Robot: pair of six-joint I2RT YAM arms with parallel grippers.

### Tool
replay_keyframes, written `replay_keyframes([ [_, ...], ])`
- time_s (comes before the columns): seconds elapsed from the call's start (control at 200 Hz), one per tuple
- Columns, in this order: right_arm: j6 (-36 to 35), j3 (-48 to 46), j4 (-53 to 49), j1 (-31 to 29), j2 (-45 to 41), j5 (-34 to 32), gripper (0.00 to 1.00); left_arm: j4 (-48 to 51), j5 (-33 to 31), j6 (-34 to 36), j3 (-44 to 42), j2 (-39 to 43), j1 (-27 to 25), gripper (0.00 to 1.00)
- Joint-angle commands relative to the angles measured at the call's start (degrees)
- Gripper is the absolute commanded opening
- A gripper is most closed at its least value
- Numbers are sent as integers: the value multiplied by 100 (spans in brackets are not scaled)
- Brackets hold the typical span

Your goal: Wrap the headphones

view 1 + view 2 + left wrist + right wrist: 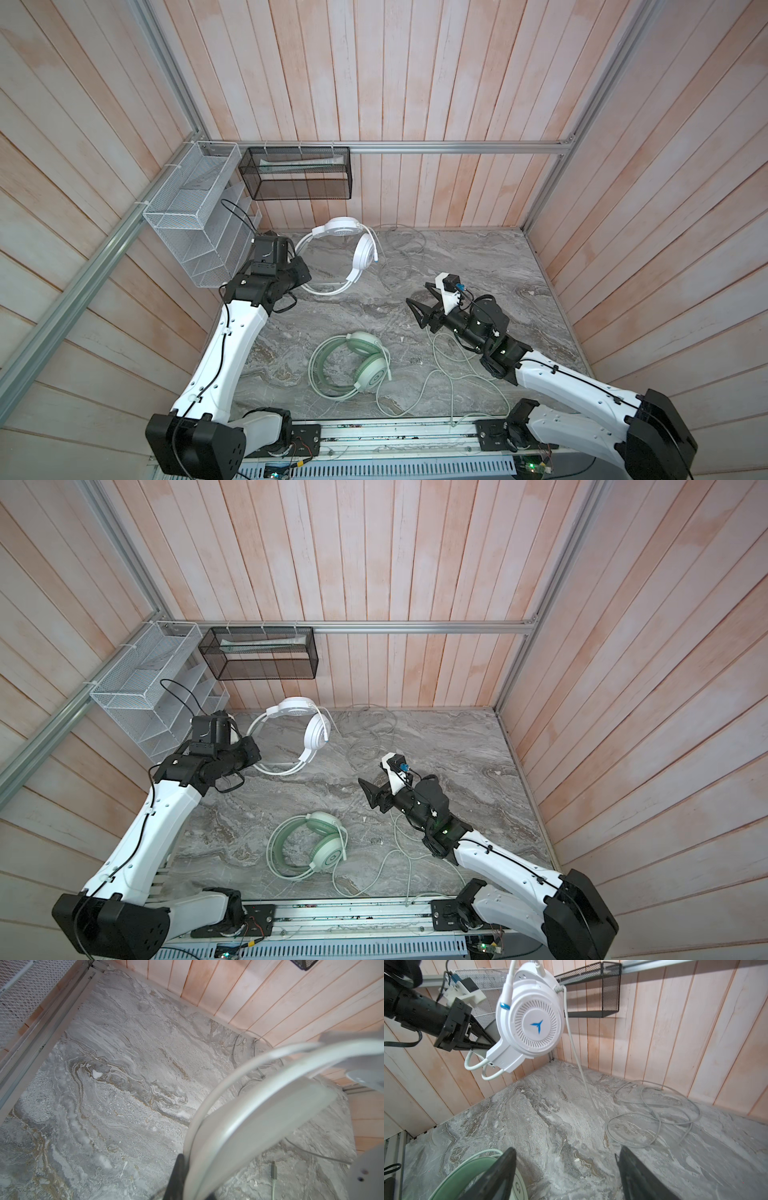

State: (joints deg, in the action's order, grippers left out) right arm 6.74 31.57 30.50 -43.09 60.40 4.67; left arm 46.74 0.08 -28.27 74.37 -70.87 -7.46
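Note:
The grey cable hangs from the earcup past my right gripper, so my left gripper should lift the white headphones higher before my right gripper grabs the cable.
The white headphones hang above the marble table, one round earcup showing a blue logo. My left gripper is shut on their headband. Their thin grey cable drops from the earcup and lies in loose loops near the back wall. The mint green headphones lie flat near the table's front, with their cable trailing right under my right arm. My right gripper hovers open over bare marble to the right of the two headsets, nothing between its fingers.
A white mesh basket and a black mesh basket hang on the walls at the back left. Wooden walls close three sides of the table. A metal rail runs along the front edge.

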Motion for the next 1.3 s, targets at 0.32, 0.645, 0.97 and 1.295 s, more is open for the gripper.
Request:
replay_keyframes([
  [0.32, -785, 1079, 247, 40, 1325, 34, 73, 1480, 279, 286, 2609, 186, -399, 0],
  [0.645, -973, 1059, 401, 371, 1369, -83, 62, 1746, -990, 567, 2536, 452, -882, 0],
  [0.97, -945, 930, 551, 407, 1751, -19, 56, 1751, -624, 557, 2548, 356, -959, 0],
  [1.295, -706, 868, 346, 415, 1820, 189, 0, 1549, -919, 572, 2003, 314, -959, 0],
])
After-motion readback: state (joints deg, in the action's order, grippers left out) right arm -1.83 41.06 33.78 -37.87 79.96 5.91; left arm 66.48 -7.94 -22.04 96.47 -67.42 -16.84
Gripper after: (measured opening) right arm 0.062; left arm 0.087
